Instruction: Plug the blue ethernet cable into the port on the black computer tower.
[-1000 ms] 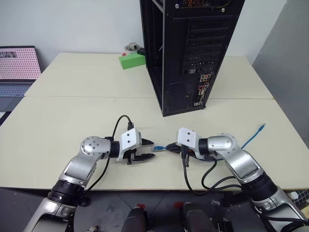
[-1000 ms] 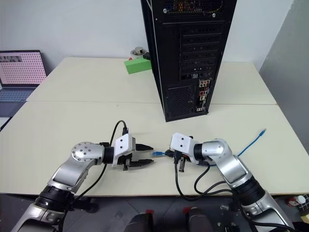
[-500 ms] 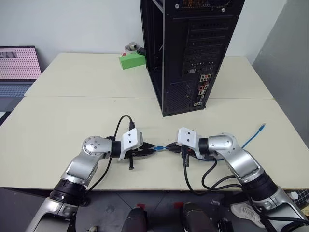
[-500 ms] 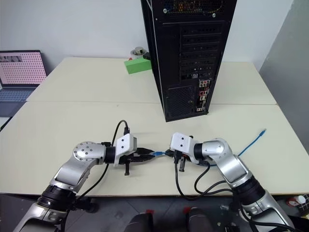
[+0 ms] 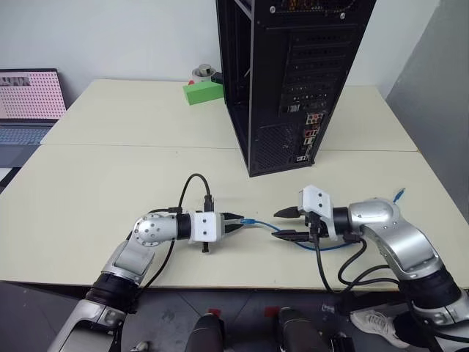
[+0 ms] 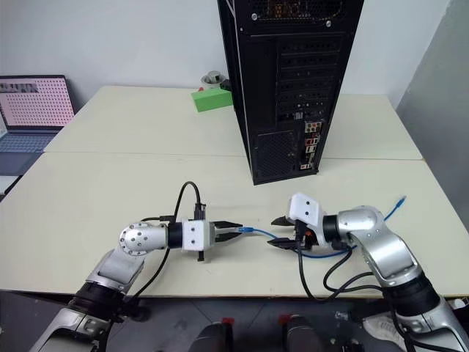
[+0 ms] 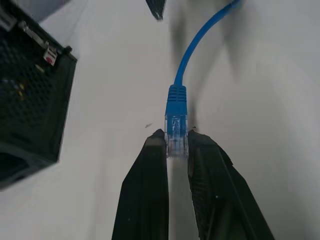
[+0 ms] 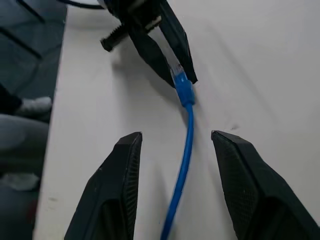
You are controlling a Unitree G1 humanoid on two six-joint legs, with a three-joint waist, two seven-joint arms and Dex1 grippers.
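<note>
The cord's other end (image 5: 399,194) is lying loose, so as I carry the plug over, the blue cord (image 5: 333,247) will trail slackly and hardly pull that end along.
The blue ethernet cable (image 5: 265,224) lies on the table between my two grippers. My left gripper (image 5: 239,219) is shut on its clear plug (image 7: 176,136), which points back between the fingers. The cord runs on between the spread fingers of my right gripper (image 5: 278,225), which is open and holds nothing. The cable's other end (image 5: 398,194) rests at the table's right side. The black computer tower (image 5: 293,73) stands upright behind the grippers, rear panel facing me. The port is somewhere in the coloured connector cluster (image 5: 308,136); I cannot pick it out.
A small green box (image 5: 203,92) with a grey round object behind it sits behind the tower's left side. A laptop (image 5: 29,103) stands at the far left. Thick black robot cables loop beside each wrist. Both grippers are near the table's front edge (image 5: 242,284).
My left gripper rolled and shut on the plug. My right gripper let go of the cable, opened and drew back to the right and slightly up.
</note>
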